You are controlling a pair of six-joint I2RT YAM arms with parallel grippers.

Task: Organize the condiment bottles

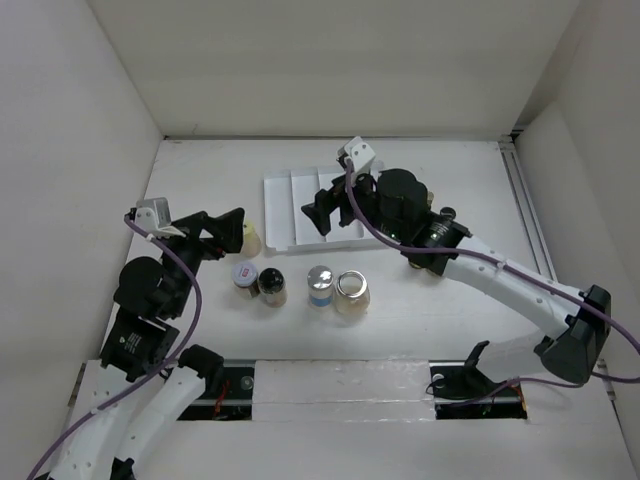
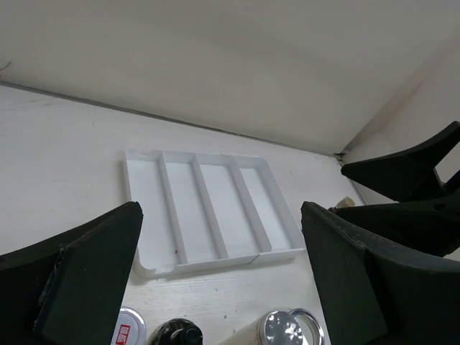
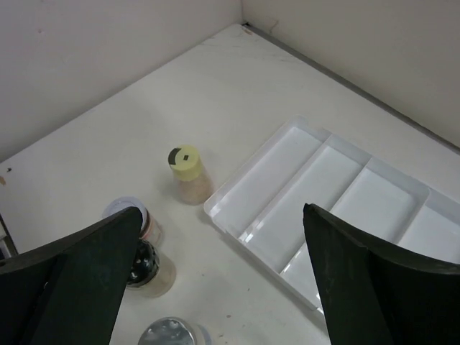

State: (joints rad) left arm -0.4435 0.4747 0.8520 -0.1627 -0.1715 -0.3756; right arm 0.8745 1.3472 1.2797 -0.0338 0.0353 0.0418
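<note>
The yellow-capped bottle (image 1: 251,241) beside the tray is crowded by my left gripper, so I should pull my left arm back and grab the bottle's cap (image 3: 187,163) with my right gripper.
Several condiment bottles stand around the white divided tray (image 1: 290,200): a yellow-capped one (image 1: 249,238) to its left, and in front of it a white-capped one (image 1: 245,276), a black-capped one (image 1: 272,285), a silver-capped one with blue contents (image 1: 320,285) and a silver-lidded jar (image 1: 351,291). My left gripper (image 1: 228,234) is open and empty beside the yellow-capped bottle. My right gripper (image 1: 330,210) is open and empty above the tray's middle. The right wrist view shows the yellow-capped bottle (image 3: 188,172) and the tray (image 3: 323,187). The left wrist view shows the tray (image 2: 215,208) and the black cap (image 2: 176,334).
Another dark-capped bottle (image 1: 446,215) shows beside the right arm; others there may be hidden. White walls close in the table on three sides. A metal rail (image 1: 525,210) runs along the right edge. The tray's compartments hold nothing.
</note>
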